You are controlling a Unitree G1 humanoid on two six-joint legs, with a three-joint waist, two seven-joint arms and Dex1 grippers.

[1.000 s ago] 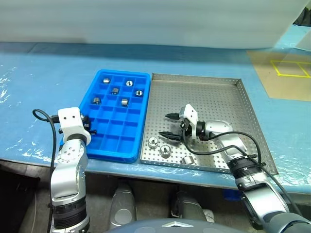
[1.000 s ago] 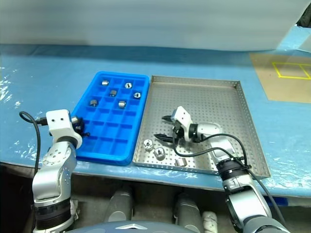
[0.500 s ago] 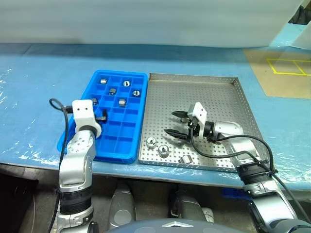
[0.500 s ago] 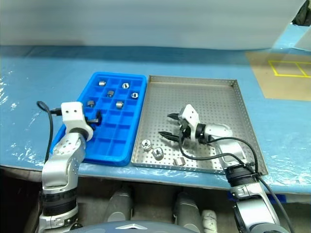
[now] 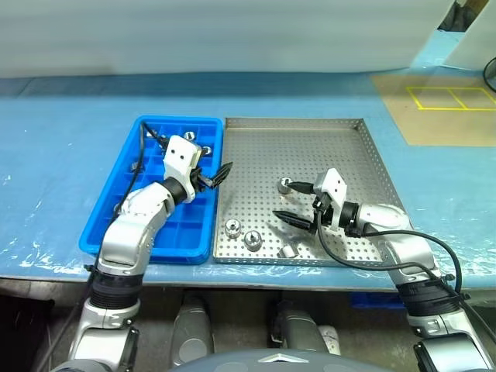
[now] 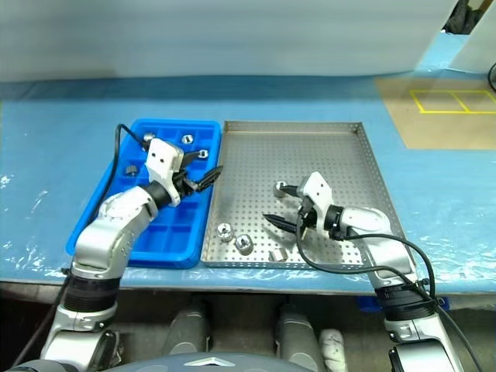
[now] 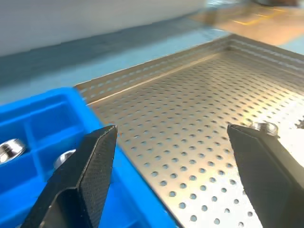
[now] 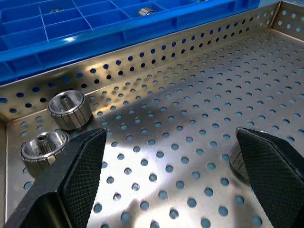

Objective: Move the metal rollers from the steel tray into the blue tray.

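My gripper should expect a hollow cup with a part inside, because the metal roller (image 5: 232,229) beside the blue tray shows a bright rim (image 5: 232,225) around a dark middle.
The steel tray (image 5: 349,155) holds three metal rollers (image 5: 231,228) (image 5: 252,239) (image 5: 288,251) near its front left corner. A fourth roller (image 5: 285,184) lies beside the far fingertip of my right gripper (image 5: 283,200), which hovers open and empty over the tray's middle. The blue tray (image 5: 108,225) lies to the left with several rollers (image 6: 187,139) in its far compartments. My left gripper (image 5: 219,175) is open and empty over the blue tray's right edge, pointing at the steel tray. The right wrist view shows three rollers (image 8: 70,109) (image 8: 44,146) ahead on the steel tray.
Both trays sit side by side on a pale blue table covering (image 5: 54,139). A tan mat with yellow tape squares (image 5: 442,108) lies at the far right. A black cable (image 5: 372,260) loops from my right wrist over the steel tray's front rim.
The camera has shifted. My left gripper swung right from the blue tray's near left side to its right edge and turned towards the steel tray. My right gripper drew back a little to the right.
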